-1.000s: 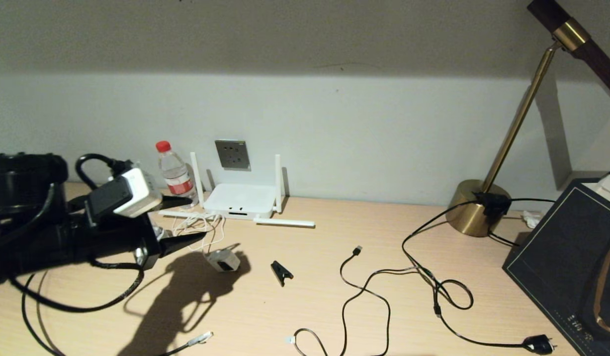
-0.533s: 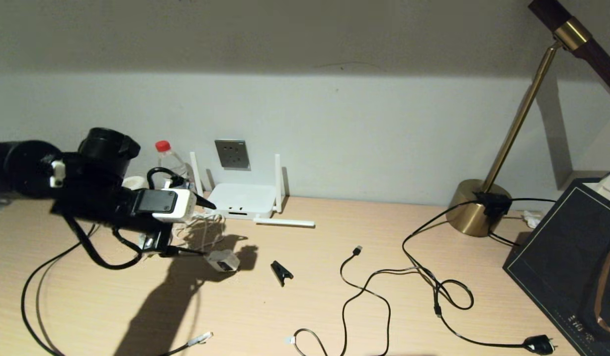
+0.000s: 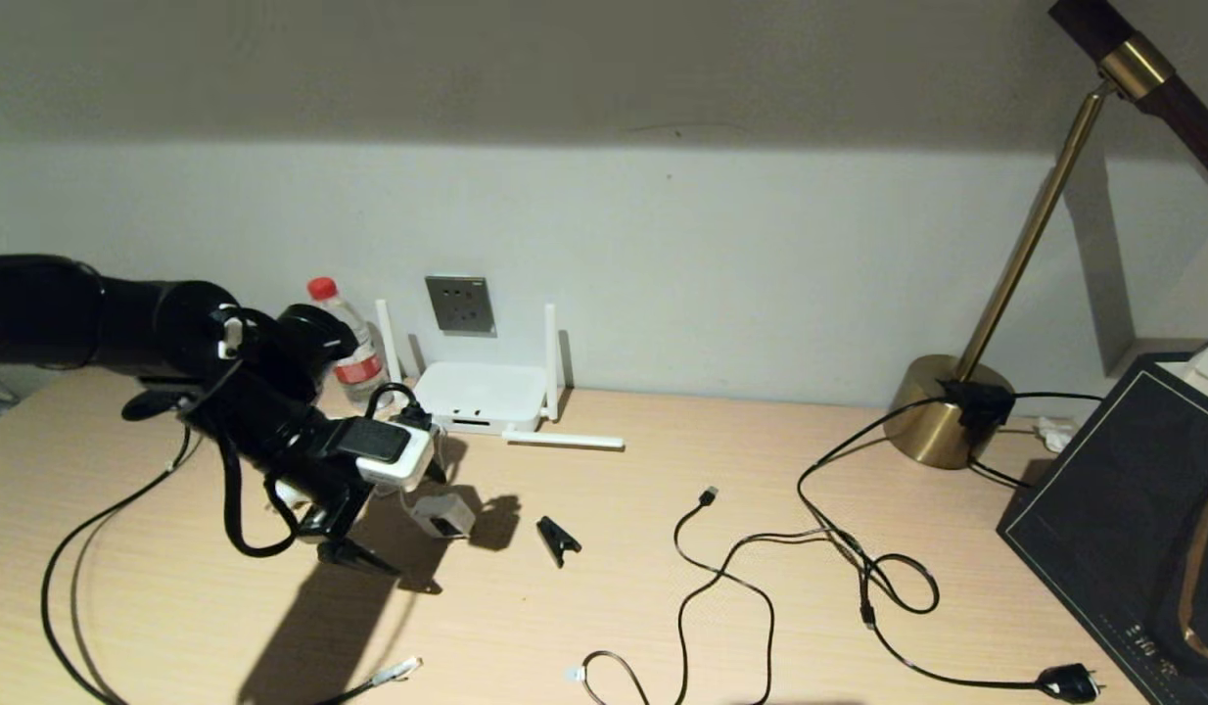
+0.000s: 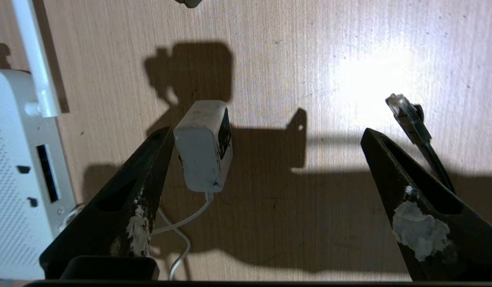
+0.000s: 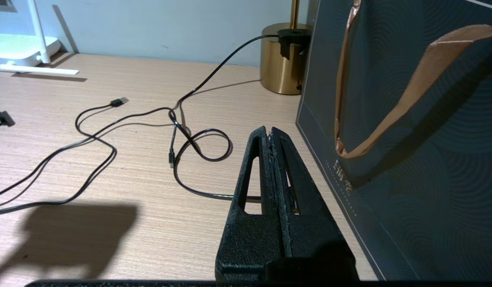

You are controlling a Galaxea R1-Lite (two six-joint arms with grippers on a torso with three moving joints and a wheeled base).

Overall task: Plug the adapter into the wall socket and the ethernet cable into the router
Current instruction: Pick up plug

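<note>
I should go on descending until the open fingers straddle the adapter's body [image 3: 446, 515] before they close, as its sides face them and the white adapter's cord end [image 4: 209, 192] faces my left gripper's palm.
The white adapter [image 3: 443, 515] [image 4: 204, 145] lies on the wooden table with its thin white cord trailing toward the router [image 3: 477, 397] [image 4: 14, 159]. My left gripper [image 3: 398, 519] [image 4: 266, 135] hovers over it, open wide and holding nothing; the adapter sits close beside one finger, inside the gap. The ethernet cable's clear connector [image 3: 398, 671] [image 4: 403, 111] lies just outside the other finger, nearer the table's front. The dark grey wall socket [image 3: 460, 305] is on the wall behind the router. My right gripper [image 5: 268, 131] is shut and empty, high over the table beside a dark bag.
A water bottle [image 3: 345, 338] stands left of the router. A small black clip [image 3: 557, 539], a thin USB cable [image 3: 707, 497] and a black cord with a chunky plug [image 3: 1064, 681] lie mid-table. A brass lamp base [image 3: 942, 411] and dark paper bag [image 3: 1133, 509] stand at the right.
My left arm has come down and tipped its gripper toward the table until it is over the adapter. Its jaws have spread wider. The right arm has not moved.
</note>
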